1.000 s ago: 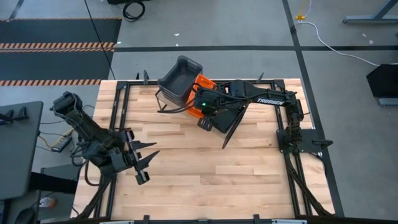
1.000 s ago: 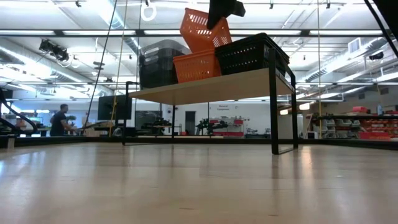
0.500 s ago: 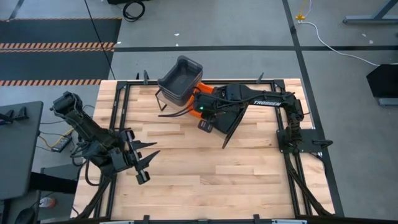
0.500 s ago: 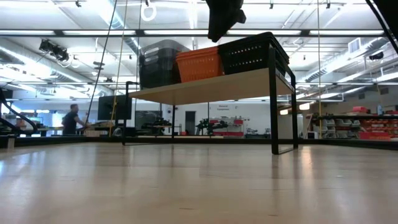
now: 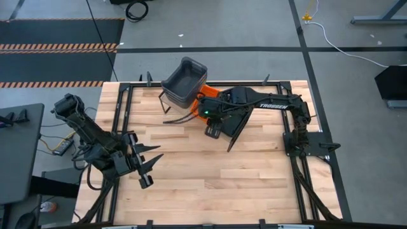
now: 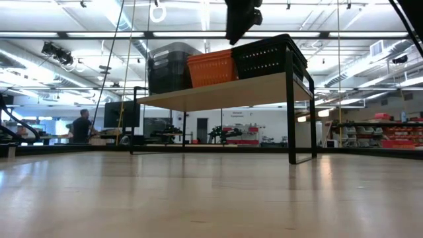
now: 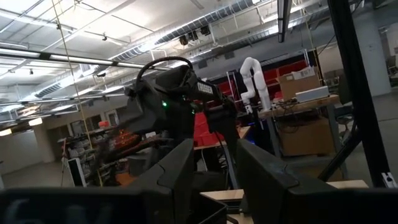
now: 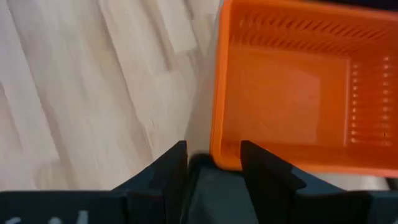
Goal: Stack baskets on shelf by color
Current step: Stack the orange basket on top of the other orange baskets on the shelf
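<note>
The black basket crowds the orange basket's corner (image 8: 225,158) under my right gripper, so I should move along the orange basket's near rim and grip it beside the grey basket (image 5: 192,111).
The light-wood shelf (image 6: 218,92) stands on the table and carries grey baskets (image 6: 168,68), orange baskets (image 6: 211,68) and black baskets (image 6: 268,58) side by side. In the high view the grey basket (image 5: 184,79) shows at the shelf's far-left end, and a strip of orange (image 5: 211,94) shows beside the right arm. My right gripper (image 8: 213,163) is open and hovers above the orange basket (image 8: 292,87), over its near rim, touching nothing; it also shows in the low view (image 6: 241,16). My left gripper (image 5: 151,163) is open and empty near the table's near-left corner.
The shelf's black end frames (image 5: 236,132) stick out past the baskets. Bare wooden tabletop (image 5: 222,178) lies between the shelf and the near edge. A person (image 6: 82,125) moves in the room far behind the table.
My right gripper has lowered a tilted orange basket onto the orange one on the shelf, where it now sits level and nested. The gripper has let go and is just above the basket.
</note>
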`<state>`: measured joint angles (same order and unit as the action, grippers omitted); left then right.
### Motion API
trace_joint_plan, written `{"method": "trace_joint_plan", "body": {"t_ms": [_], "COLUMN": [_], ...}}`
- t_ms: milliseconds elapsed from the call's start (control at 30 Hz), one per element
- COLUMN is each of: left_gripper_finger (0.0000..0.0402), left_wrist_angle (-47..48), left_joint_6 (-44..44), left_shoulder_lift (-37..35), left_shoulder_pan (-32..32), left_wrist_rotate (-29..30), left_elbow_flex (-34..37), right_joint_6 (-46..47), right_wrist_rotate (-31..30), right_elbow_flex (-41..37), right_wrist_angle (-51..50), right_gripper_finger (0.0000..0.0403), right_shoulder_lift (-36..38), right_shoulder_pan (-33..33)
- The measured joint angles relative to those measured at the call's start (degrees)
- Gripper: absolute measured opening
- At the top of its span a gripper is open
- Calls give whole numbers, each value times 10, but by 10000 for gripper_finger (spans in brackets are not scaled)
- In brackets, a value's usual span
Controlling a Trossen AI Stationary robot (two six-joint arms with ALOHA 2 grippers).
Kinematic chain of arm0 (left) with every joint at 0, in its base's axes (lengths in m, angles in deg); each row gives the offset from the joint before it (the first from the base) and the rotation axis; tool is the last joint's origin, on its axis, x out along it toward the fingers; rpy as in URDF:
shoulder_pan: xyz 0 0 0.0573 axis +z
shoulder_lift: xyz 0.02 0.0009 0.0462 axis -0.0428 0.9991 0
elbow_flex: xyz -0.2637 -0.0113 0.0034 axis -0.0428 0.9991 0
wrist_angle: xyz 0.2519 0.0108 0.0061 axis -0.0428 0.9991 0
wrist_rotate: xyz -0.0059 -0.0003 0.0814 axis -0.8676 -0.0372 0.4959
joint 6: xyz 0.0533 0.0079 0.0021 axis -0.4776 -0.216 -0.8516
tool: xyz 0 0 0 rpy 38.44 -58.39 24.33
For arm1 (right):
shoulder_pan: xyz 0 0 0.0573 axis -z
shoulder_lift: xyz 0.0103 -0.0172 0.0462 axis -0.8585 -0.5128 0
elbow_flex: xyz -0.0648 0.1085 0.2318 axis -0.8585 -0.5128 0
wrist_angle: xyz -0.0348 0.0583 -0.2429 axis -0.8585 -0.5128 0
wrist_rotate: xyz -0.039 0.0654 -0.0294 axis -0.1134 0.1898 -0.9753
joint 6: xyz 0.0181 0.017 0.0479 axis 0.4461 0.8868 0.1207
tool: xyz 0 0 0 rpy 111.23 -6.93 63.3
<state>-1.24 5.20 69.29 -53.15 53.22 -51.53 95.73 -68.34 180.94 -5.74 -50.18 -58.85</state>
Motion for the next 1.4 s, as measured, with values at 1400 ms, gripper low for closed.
{"method": "trace_joint_plan", "body": {"t_ms": [1400], "left_gripper_finger": [130], "left_wrist_angle": [0], "left_joint_6": [-2], "left_shoulder_lift": [0], "left_shoulder_pan": [1], "left_wrist_rotate": [0], "left_elbow_flex": [0], "right_joint_6": [5], "right_wrist_rotate": [42], "right_elbow_flex": [-94], "right_wrist_angle": [295], "right_gripper_finger": [154], "right_shoulder_lift": [0], "right_shoulder_pan": [35]}}
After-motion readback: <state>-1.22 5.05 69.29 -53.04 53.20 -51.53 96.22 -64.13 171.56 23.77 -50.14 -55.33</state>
